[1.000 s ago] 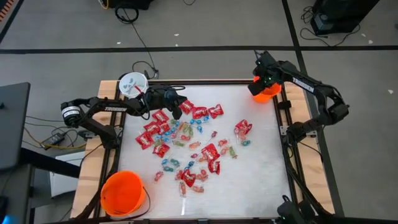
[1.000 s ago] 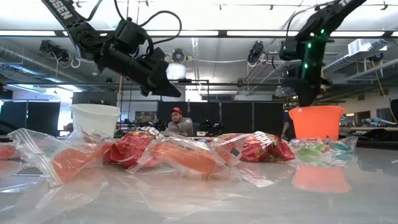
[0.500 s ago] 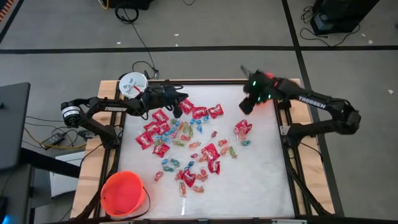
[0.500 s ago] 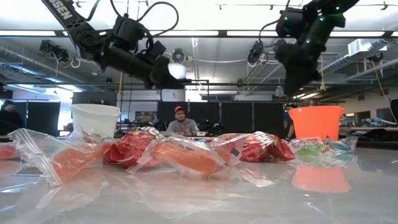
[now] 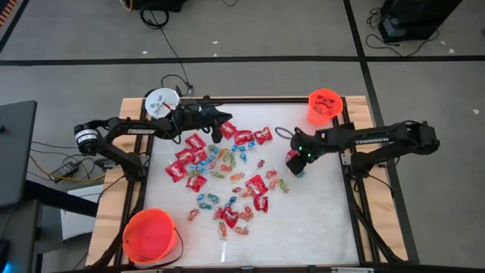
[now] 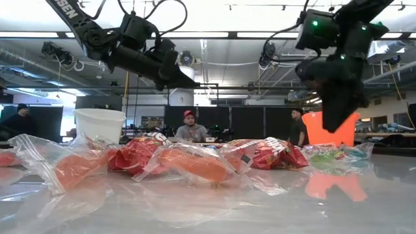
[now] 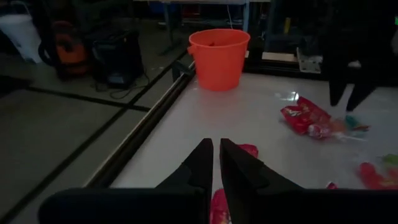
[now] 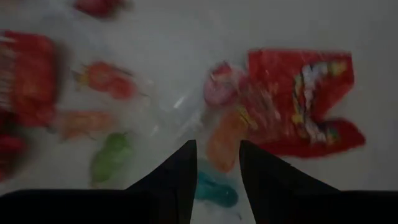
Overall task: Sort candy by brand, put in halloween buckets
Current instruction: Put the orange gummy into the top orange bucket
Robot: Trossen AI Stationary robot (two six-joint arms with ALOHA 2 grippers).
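I should keep moving down, because the orange sweet's long sides [image 8: 226,132] face my right gripper's open fingers. I will keep at it until the fingers close around the sweet's middle [image 8: 224,144].
Candy [image 5: 227,178] lies spread over the middle of the white table: red packets, blue pieces and clear-wrapped ones. My right gripper [image 5: 294,167] hangs open, pointing down, just above a red packet [image 8: 305,99], an orange sweet [image 8: 224,140] and a teal sweet [image 8: 217,190] at the right of the spread. My left gripper [image 5: 226,119] is shut, nearly level, above the pile's far left part with nothing between its fingers [image 7: 202,165]. The white bucket [image 5: 161,102], the small orange bucket [image 5: 324,106] and the larger orange bucket [image 5: 150,236] stand on their bases at the table's corners.
The table's right and near-right parts [image 5: 318,220] are bare white surface. The raised black frame [image 5: 227,98] runs round the table. People [image 6: 189,129] sit and stand in the room beyond the far edge.
My right gripper has swung from over the small orange bucket toward the near edge and the left, sinking and rolling its wrist, and now hangs over the sweets beside the red packet. My left gripper has tipped up slightly toward level.
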